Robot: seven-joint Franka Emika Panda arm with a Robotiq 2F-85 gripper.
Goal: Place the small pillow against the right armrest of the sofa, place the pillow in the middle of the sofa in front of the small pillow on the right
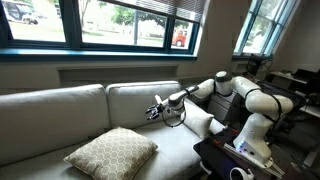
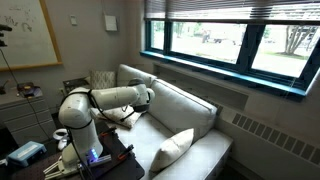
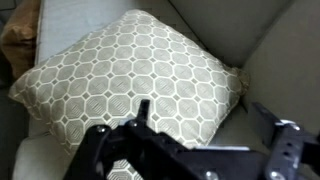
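Next, I bring my gripper down at the large pillow's corner (image 1: 153, 146) nearest the small pillow and pinch there, because the large pillow's broad side (image 1: 112, 154) is wider than my gripper's open fingers.
The large beige lattice-patterned pillow (image 1: 110, 152) lies flat on the left seat of the grey-beige sofa (image 1: 60, 110). It also shows in the other exterior view (image 2: 172, 150) and fills the wrist view (image 3: 130, 75). The small off-white pillow (image 1: 198, 123) leans at the sofa's right end, next to the arm; the right armrest behind it is mostly hidden. My gripper (image 1: 157, 108) hovers over the middle of the sofa, above the seat and apart from both pillows. In the wrist view its fingers (image 3: 205, 130) are spread wide and empty.
The sofa back (image 2: 185, 105) runs under a wide window (image 1: 120, 25). A dark table (image 1: 235, 160) with the robot base and a VR controller stands at the sofa's right end. A desk with clutter (image 2: 30, 150) is beside the robot.
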